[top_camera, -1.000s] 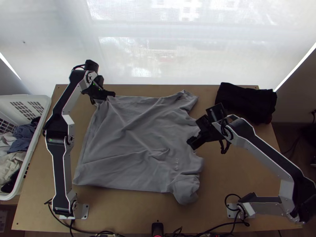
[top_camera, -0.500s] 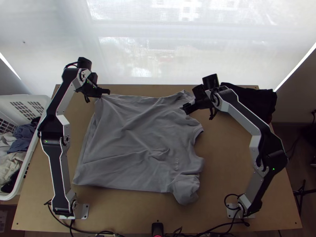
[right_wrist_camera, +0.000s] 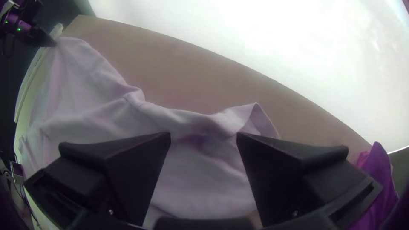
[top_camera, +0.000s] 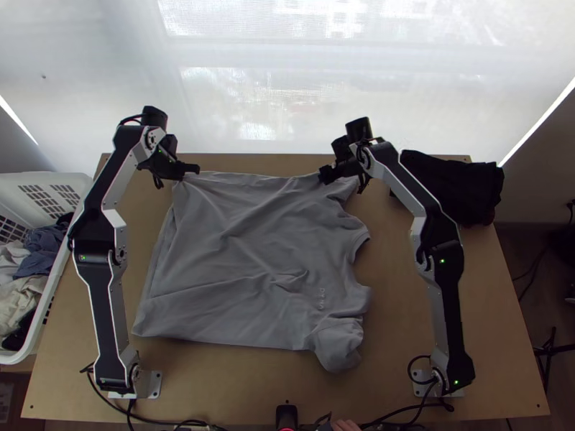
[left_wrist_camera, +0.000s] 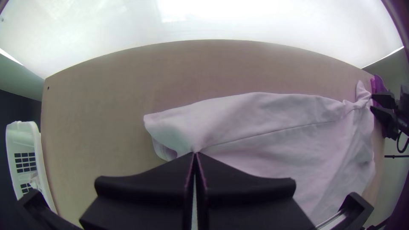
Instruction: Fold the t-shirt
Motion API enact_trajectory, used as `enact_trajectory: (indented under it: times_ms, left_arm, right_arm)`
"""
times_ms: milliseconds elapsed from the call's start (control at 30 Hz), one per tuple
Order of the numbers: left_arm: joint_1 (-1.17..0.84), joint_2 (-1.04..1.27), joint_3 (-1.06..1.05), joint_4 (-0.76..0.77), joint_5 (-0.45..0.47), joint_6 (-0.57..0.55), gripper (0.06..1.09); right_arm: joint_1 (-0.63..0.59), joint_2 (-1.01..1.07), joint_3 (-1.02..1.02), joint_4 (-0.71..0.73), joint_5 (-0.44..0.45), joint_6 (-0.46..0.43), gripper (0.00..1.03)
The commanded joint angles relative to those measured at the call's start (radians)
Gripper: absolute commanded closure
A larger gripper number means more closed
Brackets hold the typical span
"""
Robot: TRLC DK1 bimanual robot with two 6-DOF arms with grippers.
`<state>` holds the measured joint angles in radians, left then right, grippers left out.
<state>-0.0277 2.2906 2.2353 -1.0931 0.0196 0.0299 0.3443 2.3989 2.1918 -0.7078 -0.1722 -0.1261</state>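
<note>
My gripper will pull the grey t-shirt [top_camera: 248, 262] smooth when it lifts the t-shirt's far edge, because loose wrinkles [top_camera: 231, 228] slant down from that edge. The t-shirt's near edge will stay in place.
A grey t-shirt [top_camera: 244, 244] lies spread with some wrinkles, hem side to the left and sleeves to the right. At its far left corner my left gripper [top_camera: 195, 169] is shut on the fabric; in the left wrist view the fingertips of this gripper [left_wrist_camera: 195, 154] meet on the shirt [left_wrist_camera: 264, 127]. Over the far edge near the far sleeve is my right gripper [top_camera: 323, 176]. In the right wrist view the right gripper [right_wrist_camera: 203, 135] stands open, with bunched shirt fabric [right_wrist_camera: 200, 170] below and between its fingers.
Folded black cloth [top_camera: 445, 187] lies at the table's far right. A white basket [top_camera: 85, 188] of clothes stands left of the table [top_camera: 438, 316]. A person's hand [top_camera: 345, 425] shows at the near edge.
The right gripper has moved from the shirt's neck side up and left to its far edge. The left gripper has shifted slightly left with the shirt corner. A hand has appeared at the near edge.
</note>
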Motion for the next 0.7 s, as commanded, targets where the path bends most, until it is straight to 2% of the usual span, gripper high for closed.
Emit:
enact_trajectory:
  times_ms: [0,167,267,400,500,667]
  left_arm:
    - [0.000,-0.002,-0.006,-0.002,-0.010,0.002,1.05]
    - [0.002,-0.002,-0.009,-0.004,-0.012,0.002,1.05]
    - [-0.001,0.000,-0.009,-0.004,-0.012,0.002,1.05]
    - [-0.008,-0.002,-0.014,-0.004,-0.017,0.002,1.05]
    - [-0.011,-0.002,-0.016,-0.007,-0.021,0.002,1.05]
    - [-0.014,-0.008,-0.016,-0.008,-0.024,0.004,1.05]
  right_arm:
    - [0.016,0.128,0.125,-0.009,0.000,0.022,0.40]
    - [0.016,0.134,0.123,0.004,0.000,0.029,0.41]
    - [0.018,0.132,0.125,0.019,0.000,0.026,0.51]
    - [0.021,0.118,0.126,0.057,0.000,0.025,0.82]
    - [0.024,0.101,0.126,0.083,0.000,0.029,1.00]
    - [0.028,0.068,0.123,0.083,0.002,0.046,1.00]
